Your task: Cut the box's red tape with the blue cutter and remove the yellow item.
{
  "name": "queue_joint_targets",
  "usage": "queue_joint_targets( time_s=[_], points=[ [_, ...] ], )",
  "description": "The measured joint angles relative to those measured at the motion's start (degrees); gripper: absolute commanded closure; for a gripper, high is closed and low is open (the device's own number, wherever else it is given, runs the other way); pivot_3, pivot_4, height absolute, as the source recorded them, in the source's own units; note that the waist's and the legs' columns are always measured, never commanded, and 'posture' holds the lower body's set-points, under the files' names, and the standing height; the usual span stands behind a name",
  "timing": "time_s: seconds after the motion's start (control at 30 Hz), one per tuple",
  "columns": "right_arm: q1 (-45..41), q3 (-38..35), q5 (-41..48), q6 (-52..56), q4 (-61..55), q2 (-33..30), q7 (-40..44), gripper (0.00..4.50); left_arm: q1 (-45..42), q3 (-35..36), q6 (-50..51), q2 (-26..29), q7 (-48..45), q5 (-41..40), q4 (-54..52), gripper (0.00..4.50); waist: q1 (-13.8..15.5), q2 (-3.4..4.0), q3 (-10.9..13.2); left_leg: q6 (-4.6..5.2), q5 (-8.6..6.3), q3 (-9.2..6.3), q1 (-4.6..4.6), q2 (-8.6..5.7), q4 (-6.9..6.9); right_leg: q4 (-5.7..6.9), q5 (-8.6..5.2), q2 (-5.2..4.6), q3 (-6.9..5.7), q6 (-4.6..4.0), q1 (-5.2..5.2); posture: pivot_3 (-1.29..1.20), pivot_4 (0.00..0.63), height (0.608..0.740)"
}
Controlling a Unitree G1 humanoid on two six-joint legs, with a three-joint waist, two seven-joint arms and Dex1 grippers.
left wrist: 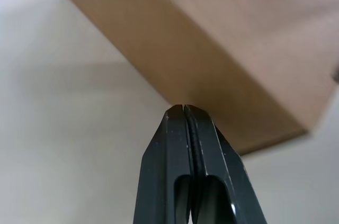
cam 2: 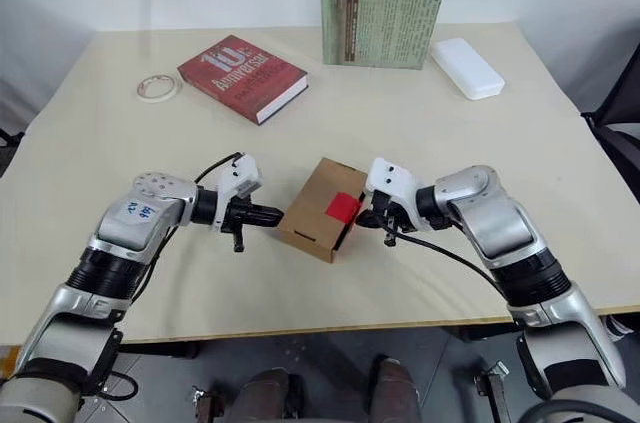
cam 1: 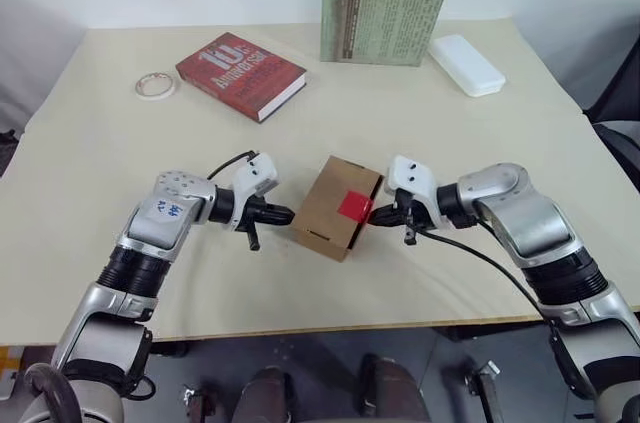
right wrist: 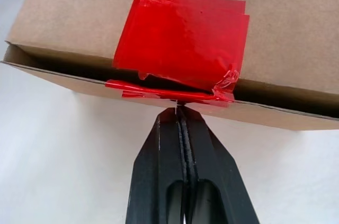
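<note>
The box sits crooked with my left gripper against its side [left wrist: 193, 83], so next my left gripper steadies the lid [cam 1: 329, 190] while my right gripper opens the taped flap.
The brown box [cam 1: 327, 211] lies in the middle of the table, between my two grippers. Its red tape [right wrist: 180, 38] wraps over the lid's edge on the side facing my right arm, torn and wrinkled along the seam. My right gripper [right wrist: 178, 109] is shut, its tips right at the tape's lower edge by the gap under the lid. A tiny pale sliver shows at those tips; what it is I cannot tell. My left gripper [left wrist: 183, 108] is shut, its tips against the box's opposite side wall. The blue cutter is out of view. The yellow item is hidden.
A red book [cam 1: 240, 75] lies at the back left, with a white tape roll [cam 1: 155, 86] to its left. A green book [cam 1: 382, 18] stands upright at the back, and a flat white case [cam 1: 466, 64] lies to its right. The table's front edge [cam 1: 330, 328] is close below the box.
</note>
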Motion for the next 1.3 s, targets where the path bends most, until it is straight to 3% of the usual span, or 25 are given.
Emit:
queue_joint_targets(
  time_s=[0.5,0.6,0.8,0.97,1.3],
  points=[
    [2.48,-0.01,1.04,3.95,-5.63,0.18,-3.14,4.46,2.59,0.07,3.92,0.62,0.5,-1.0,-5.18,4.5,-0.07,0.0,0.0,-0.01,0.0,0.0,0.01,0.0,0.0,0.04,0.0,0.0,0.0,0.0,-0.02,0.0,0.15,0.74],
    [2.67,-0.17,-0.5,4.05,-6.51,-1.64,-6.54,3.86,1.73,1.48,2.23,1.48,1.65,-1.02,-3.08,4.5,-0.01,0.0,0.0,-0.01,-0.01,0.0,0.0,0.0,0.01,0.02,0.0,0.0,0.01,0.0,-0.02,0.0,0.15,0.74],
    [0.72,-6.81,-0.82,10.12,-6.8,-5.16,-11.97,1.76,-7.44,6.72,-0.59,2.14,2.34,-2.22,4.74,4.5,0.03,-0.01,0.0,0.0,-0.01,0.0,-0.05,0.0,0.0,-0.01,0.0,0.0,-0.02,0.0,-0.03,0.0,0.15,0.74],
    [-0.34,-10.23,1.99,15.85,-10.32,-3.05,-15.54,0.04,-13.33,7.72,-2.04,-2.2,0.8,-4.32,9.33,4.5,-0.04,-0.01,0.0,0.0,-0.02,0.0,-0.03,0.0,-0.03,0.02,0.0,0.01,-0.03,0.0,-0.04,0.0,0.15,0.74],
    [1.22,-10.7,5.15,20.25,-13.9,4.57,-23.15,0.04,-11.7,-0.12,-8.09,-7.06,-2.6,-1.57,13.15,4.5,-0.15,-0.01,0.0,0.0,-0.02,0.01,-0.04,0.0,-0.04,0.02,0.0,0.01,-0.02,0.0,-0.06,0.0,0.15,0.74]
  ],
)
